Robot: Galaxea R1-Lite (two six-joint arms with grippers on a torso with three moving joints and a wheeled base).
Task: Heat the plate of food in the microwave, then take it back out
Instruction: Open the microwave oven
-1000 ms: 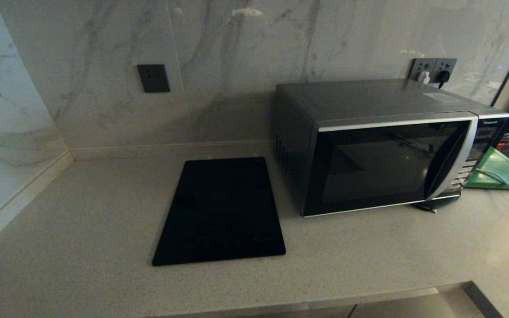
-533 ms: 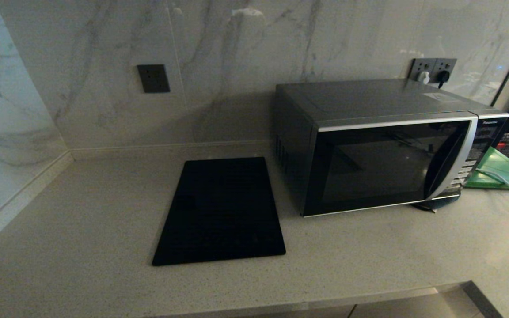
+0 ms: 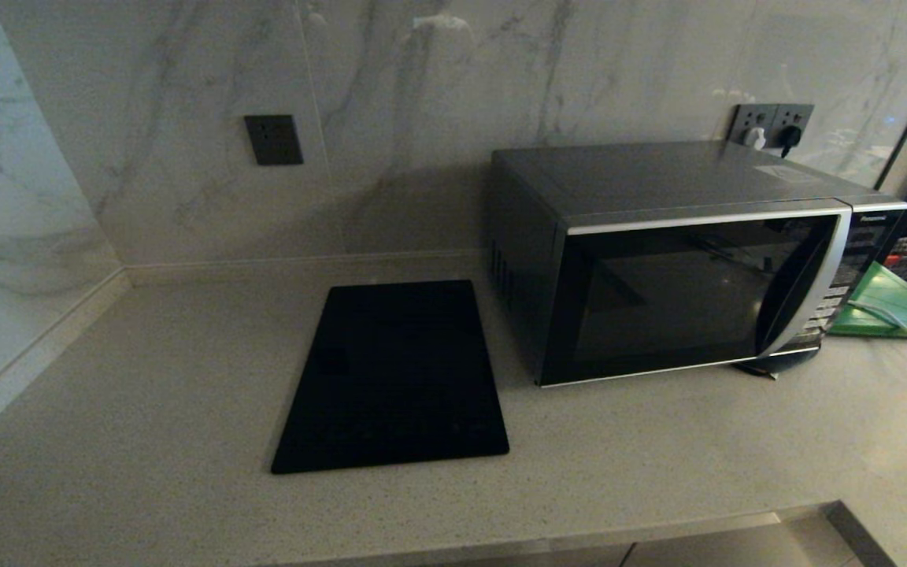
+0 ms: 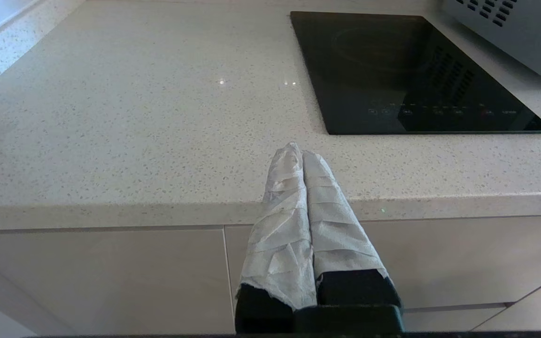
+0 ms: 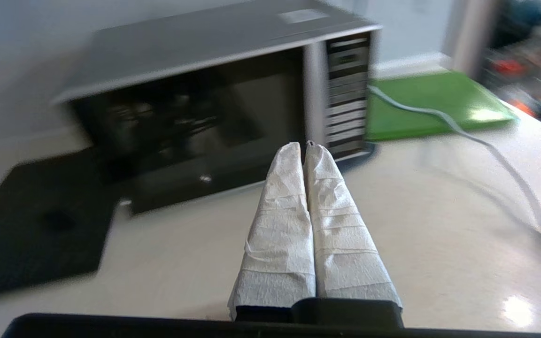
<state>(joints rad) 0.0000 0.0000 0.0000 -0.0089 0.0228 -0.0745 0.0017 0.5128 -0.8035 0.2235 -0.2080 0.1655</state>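
Note:
The counter (image 3: 854, 392) beside the closed microwave's silver handle is free, so the robot's right gripper should go on moving there until its fingers can open beside the handle (image 3: 820, 285).
The dark grey-silver microwave (image 3: 690, 260) stands at the right of the counter with its black glass door closed; the right wrist view shows the microwave (image 5: 204, 98) too. The plate of food is out of view. Neither arm shows in the head view. My left gripper (image 4: 301, 151) is shut with nothing in it, hanging at the counter's front edge, left of the cooktop. My right gripper (image 5: 304, 146) is shut and empty, above the counter in front of the microwave's button panel (image 5: 345, 103).
A flat black cooktop panel (image 3: 394, 378) lies left of the microwave. A green board (image 3: 894, 303) with a white cable (image 5: 467, 136) across it sits right of the microwave. Marble walls close the back and left. Wall sockets (image 3: 772, 126) are behind the microwave.

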